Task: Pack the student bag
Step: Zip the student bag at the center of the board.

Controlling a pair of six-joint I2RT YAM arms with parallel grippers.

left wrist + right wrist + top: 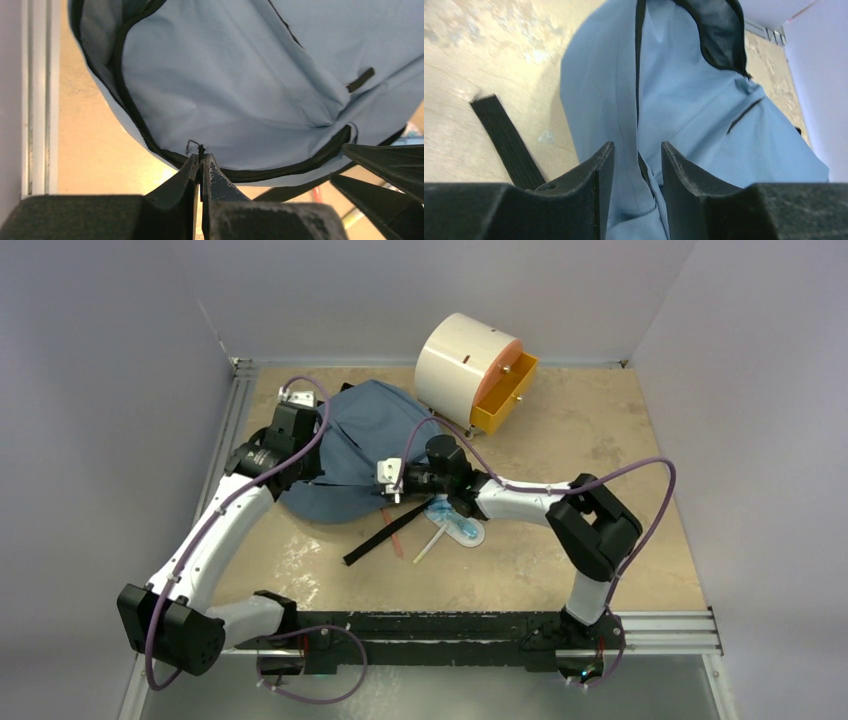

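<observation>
The zipper pull is far from the fold that sits between the fingers of my right gripper. My right gripper should pinch the zipper (245,175) next to the pull before my left gripper draws it.
The slate-blue student bag (360,445) lies at the back left of the table, its black zipper line (280,172) running along the near edge. My left gripper (202,157) (298,468) is shut on a small black frayed zipper pull at the bag's near-left edge. My right gripper (637,150) (392,492) is open at the bag's near-right edge. A raised fold of blue fabric (624,125) stands between its fingers (601,160). The dark lining (719,30) shows at the bag's far opening. The right gripper's fingers (382,160) also show in the left wrist view.
A cream cylindrical cabinet (462,360) with an open orange drawer (505,395) stands at the back. A black strap (378,538) trails from the bag toward me. Beside it lie a red pen (403,528), a clear pouch (458,523) and a pale stick (427,546). A metal rail (37,100) runs along the left wall.
</observation>
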